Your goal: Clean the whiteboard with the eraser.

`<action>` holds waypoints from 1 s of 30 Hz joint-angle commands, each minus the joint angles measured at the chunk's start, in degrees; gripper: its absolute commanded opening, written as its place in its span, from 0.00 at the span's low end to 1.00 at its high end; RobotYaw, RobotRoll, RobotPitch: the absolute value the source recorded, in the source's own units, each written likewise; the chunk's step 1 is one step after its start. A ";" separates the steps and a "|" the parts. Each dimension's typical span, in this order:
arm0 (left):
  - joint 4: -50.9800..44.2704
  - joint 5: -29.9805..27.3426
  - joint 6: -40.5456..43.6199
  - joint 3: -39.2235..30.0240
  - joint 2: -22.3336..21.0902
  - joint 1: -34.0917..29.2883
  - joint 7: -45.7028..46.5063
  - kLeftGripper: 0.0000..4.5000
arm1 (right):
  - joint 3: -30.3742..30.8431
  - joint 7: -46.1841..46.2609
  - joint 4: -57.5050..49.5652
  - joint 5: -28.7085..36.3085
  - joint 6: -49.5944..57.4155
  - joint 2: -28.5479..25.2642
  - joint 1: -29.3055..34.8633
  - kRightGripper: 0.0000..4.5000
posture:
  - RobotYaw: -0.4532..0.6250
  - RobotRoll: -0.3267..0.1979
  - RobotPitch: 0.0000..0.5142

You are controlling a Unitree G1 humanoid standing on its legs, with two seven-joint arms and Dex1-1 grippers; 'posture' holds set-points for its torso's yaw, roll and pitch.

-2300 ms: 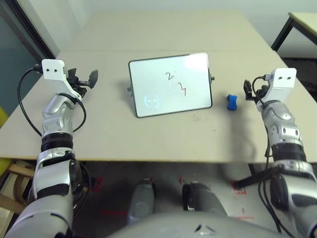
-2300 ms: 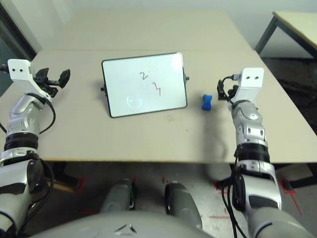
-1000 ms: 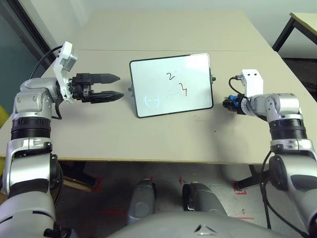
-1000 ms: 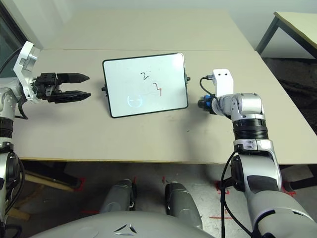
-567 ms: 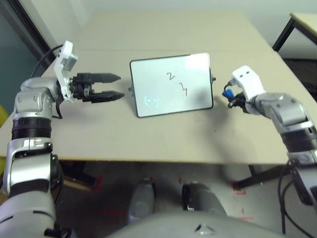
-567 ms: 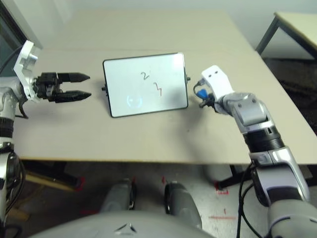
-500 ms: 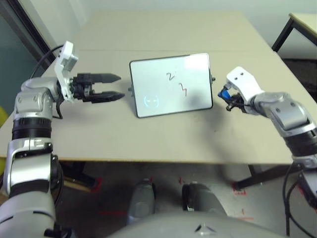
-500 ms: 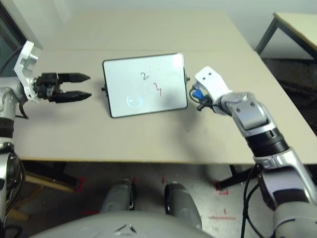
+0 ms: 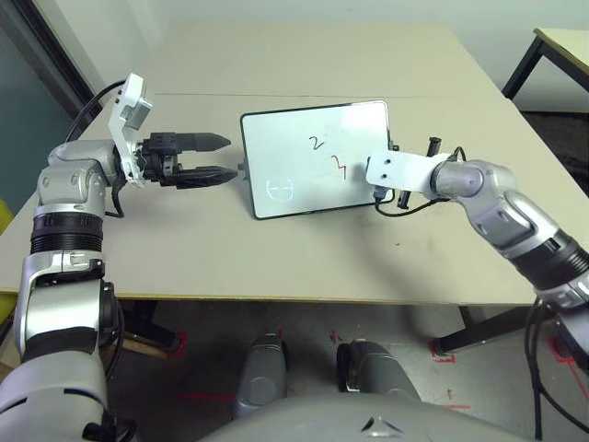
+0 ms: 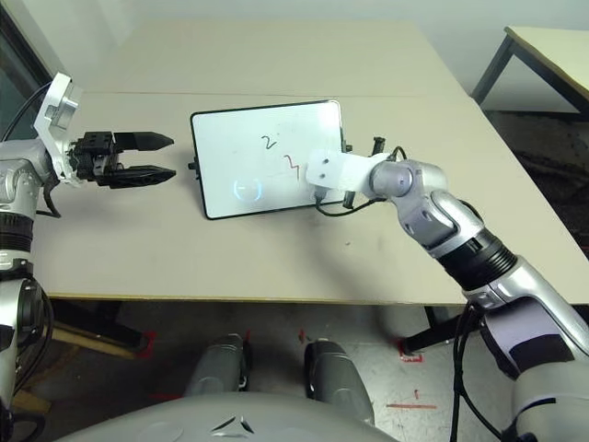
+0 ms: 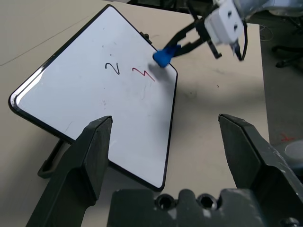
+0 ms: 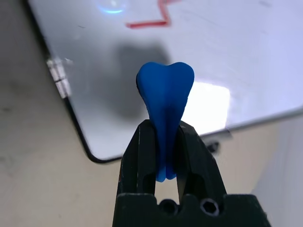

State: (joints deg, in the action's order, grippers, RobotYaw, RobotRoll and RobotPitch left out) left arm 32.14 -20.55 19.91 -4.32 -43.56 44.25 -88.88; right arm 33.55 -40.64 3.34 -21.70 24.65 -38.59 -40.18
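The blue eraser [image 11: 164, 56] sits beside the red zigzag by the whiteboard's edge, so next I turn my right gripper inward and wipe the eraser over that red mark [image 9: 340, 167].
The whiteboard [image 9: 317, 158] stands tilted at mid-table, with a black squiggle and a red zigzag [image 12: 147, 18] drawn on it. My right gripper [image 12: 165, 137] is shut on the blue eraser [image 12: 164, 109]. It holds the eraser [image 11: 163, 56] just over the board's right part, close beside the red mark. Whether it touches the surface I cannot tell. My left gripper [image 9: 228, 157] is open, level with the board's left edge and a short gap from it, with nothing between its fingers.
The board rests on a beige table [image 9: 184, 249] whose front edge runs close to me. A second table [image 9: 563, 37] with a dark leg stands at the far right. Bare tabletop lies behind and in front of the board.
My right arm picked up the eraser from the table right of the board and swung left over the board's right part. The left gripper edged nearer the board's left edge.
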 commanded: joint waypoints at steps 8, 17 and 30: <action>-0.75 -0.18 -0.19 0.48 0.21 0.03 0.73 1.00 | 0.58 -3.38 3.33 -6.82 -3.97 3.95 -0.59 0.08 | 0.64 0.62 0.04; -0.82 -0.37 0.03 0.49 0.92 -0.01 0.86 1.00 | 1.30 -3.50 7.35 -11.79 -7.08 8.31 -3.06 0.08 | 0.64 0.62 0.04; -1.10 -0.59 0.21 0.29 1.00 -0.03 1.26 1.00 | 1.08 -3.01 11.48 -16.04 -10.66 11.32 -4.49 0.08 | 0.65 0.62 0.04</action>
State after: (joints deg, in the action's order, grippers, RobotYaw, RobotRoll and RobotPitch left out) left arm 32.06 -20.62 19.96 -4.31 -42.78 44.24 -87.71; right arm 34.81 -43.29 13.50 -36.99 14.25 -27.17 -44.60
